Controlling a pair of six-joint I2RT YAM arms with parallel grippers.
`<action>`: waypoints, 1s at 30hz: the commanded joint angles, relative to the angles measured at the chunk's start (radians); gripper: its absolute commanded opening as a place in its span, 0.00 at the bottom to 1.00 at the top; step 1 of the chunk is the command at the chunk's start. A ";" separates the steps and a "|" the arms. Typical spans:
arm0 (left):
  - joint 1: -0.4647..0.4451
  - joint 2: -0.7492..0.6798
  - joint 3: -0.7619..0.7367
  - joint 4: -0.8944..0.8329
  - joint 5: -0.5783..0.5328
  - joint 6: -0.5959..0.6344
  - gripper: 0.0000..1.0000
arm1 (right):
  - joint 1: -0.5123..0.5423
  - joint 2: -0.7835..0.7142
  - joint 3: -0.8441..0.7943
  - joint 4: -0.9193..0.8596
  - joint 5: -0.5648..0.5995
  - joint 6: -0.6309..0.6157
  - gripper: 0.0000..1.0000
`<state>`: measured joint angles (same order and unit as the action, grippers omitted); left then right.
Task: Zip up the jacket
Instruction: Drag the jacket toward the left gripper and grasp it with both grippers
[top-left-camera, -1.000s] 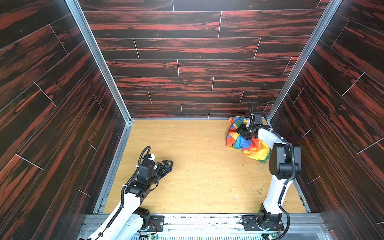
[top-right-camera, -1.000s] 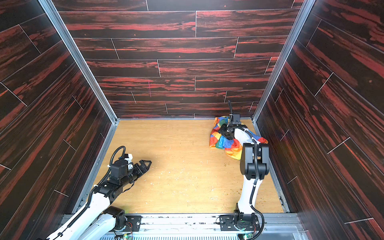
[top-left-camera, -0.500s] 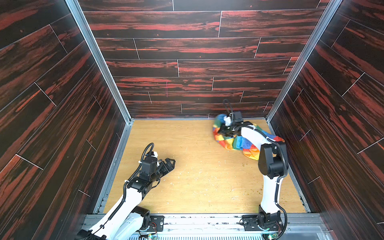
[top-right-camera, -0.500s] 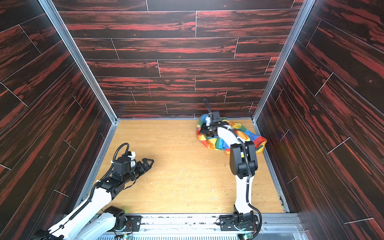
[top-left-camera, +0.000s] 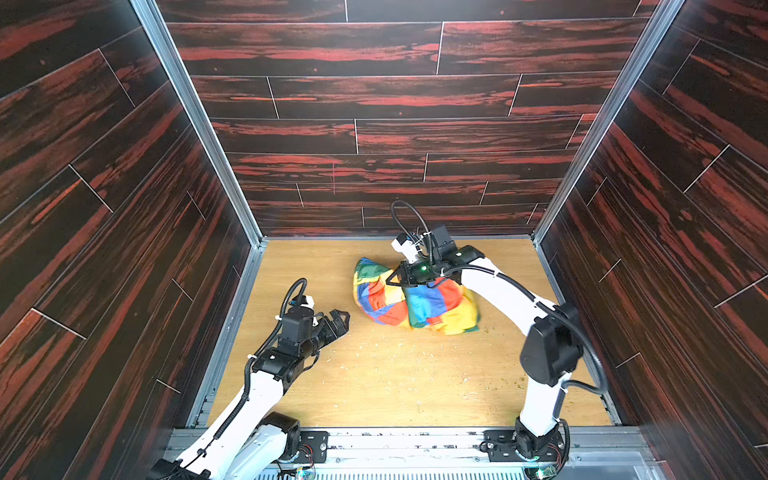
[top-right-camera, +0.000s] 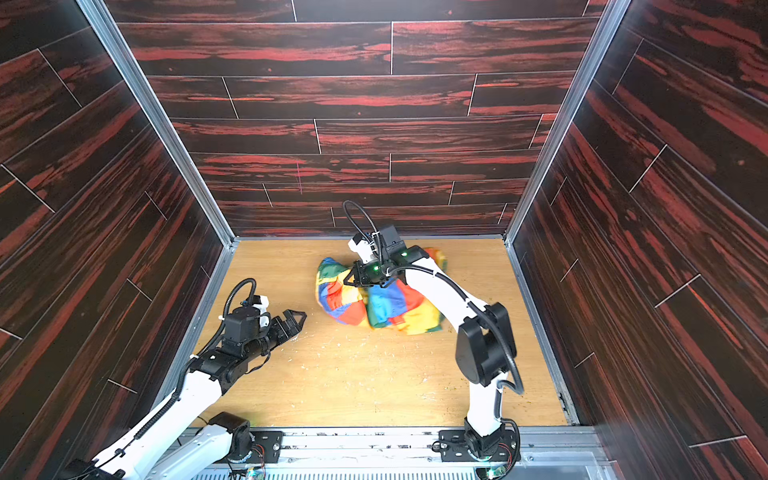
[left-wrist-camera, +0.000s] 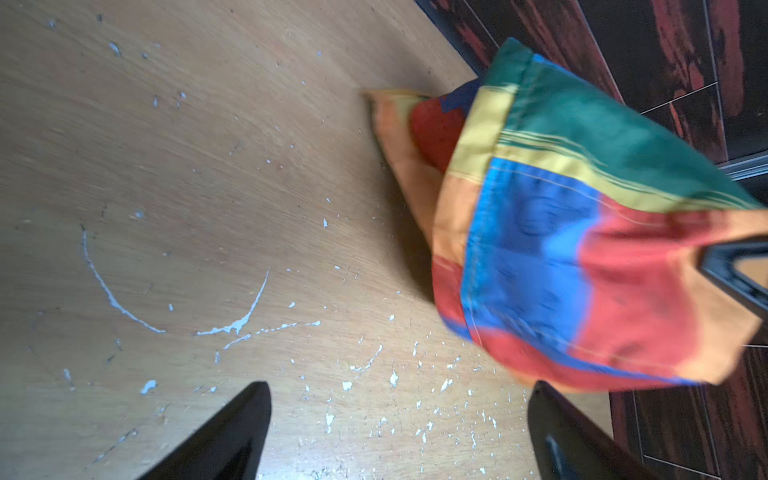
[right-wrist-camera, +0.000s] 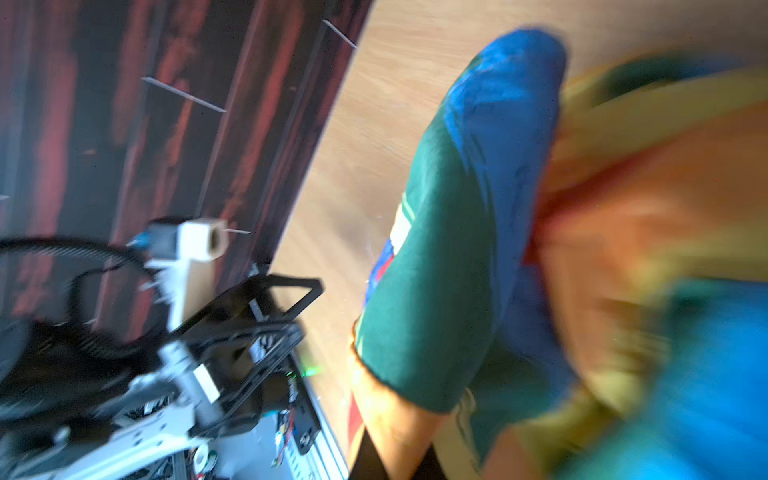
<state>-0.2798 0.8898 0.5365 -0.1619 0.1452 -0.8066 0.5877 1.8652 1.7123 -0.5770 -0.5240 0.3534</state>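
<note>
The bunched jacket (top-left-camera: 440, 308) shows only patchwork folds (top-left-camera: 384, 297), so I should expect an open zipper hidden in them when I pick the jacket up and spread it out.
The jacket (top-left-camera: 415, 301) lies bunched in a patchwork heap of red, orange, yellow, green and blue on the wooden floor, toward the back and middle in both top views (top-right-camera: 374, 305). My right gripper (top-left-camera: 392, 279) is shut on a fold at the heap's top left edge (top-right-camera: 354, 277). In the blurred right wrist view, orange fabric (right-wrist-camera: 395, 419) is pinched between the dark fingers of the right gripper (right-wrist-camera: 399, 455). My left gripper (top-left-camera: 338, 319) stands open just left of the jacket, apart from it (top-right-camera: 297, 319). In the left wrist view the left gripper (left-wrist-camera: 399, 395) has bare floor between its fingers, and the jacket (left-wrist-camera: 561, 257) is close ahead.
Dark red plank walls enclose the floor (top-left-camera: 374, 374) on three sides, with metal rails (top-left-camera: 232, 332) along the edges. White scuffs mark the wood (left-wrist-camera: 232, 328). The left arm (right-wrist-camera: 249, 316) shows in the right wrist view.
My right gripper shut on the jacket and dragged it from the back right corner leftward toward the middle. The left arm stayed almost in place, its jaws opening a little wider.
</note>
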 joint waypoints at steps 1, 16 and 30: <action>-0.002 0.010 0.044 -0.025 -0.016 0.021 0.99 | -0.024 -0.062 -0.044 -0.060 0.014 -0.045 0.06; -0.001 0.281 0.216 -0.073 0.028 0.062 0.97 | -0.184 -0.320 -0.375 0.002 0.134 0.005 0.56; -0.022 0.574 0.315 0.029 0.120 0.078 0.96 | -0.201 -0.261 -0.507 0.126 0.222 0.103 0.74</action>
<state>-0.2939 1.4277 0.7998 -0.1925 0.2390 -0.7364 0.3851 1.5524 1.2140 -0.5144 -0.2604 0.4183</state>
